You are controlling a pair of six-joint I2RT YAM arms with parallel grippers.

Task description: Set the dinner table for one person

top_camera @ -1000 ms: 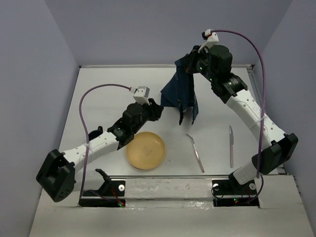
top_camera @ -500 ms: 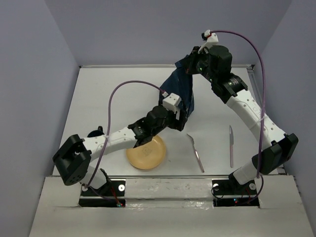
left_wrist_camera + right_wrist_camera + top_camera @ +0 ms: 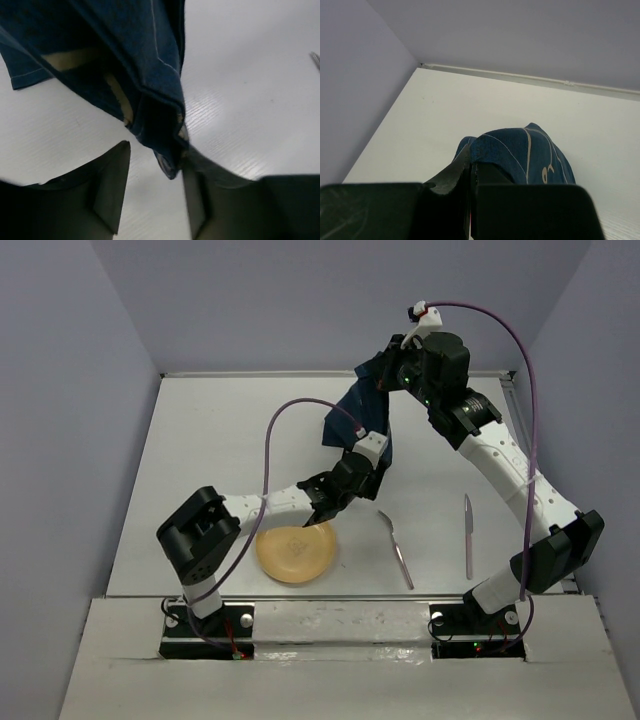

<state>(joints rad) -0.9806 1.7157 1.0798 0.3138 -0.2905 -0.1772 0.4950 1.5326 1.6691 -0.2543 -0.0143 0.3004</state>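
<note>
Next, my left gripper closes on the placemat at its lowest corner (image 3: 167,161) and pulls that corner away to spread the placemat out, because the navy blue placemat hangs folded (image 3: 351,414) from my right gripper.
My right gripper (image 3: 386,377) is shut on the top edge of the navy blue placemat (image 3: 360,425) and holds it high above the far middle of the white dinner table (image 3: 220,430). The cloth hangs down folded. In the right wrist view the jaws (image 3: 472,167) pinch its hem (image 3: 520,155). My left gripper (image 3: 376,468) is open at the cloth's lowest corner. In the left wrist view that corner (image 3: 170,165) hangs between my fingers and touches the right finger (image 3: 195,200). A tan round plate (image 3: 295,552) lies near the front, under the left arm.
A metal fork (image 3: 397,548) lies right of the plate, and a knife (image 3: 467,535) lies further right. The fork's tip shows in the left wrist view (image 3: 315,57). Grey walls close in the table's left, right and far sides.
My left arm has swung right from beside the plate to the hanging placemat's lower corner. The cloth's lower part has shifted. The right arm has not moved.
</note>
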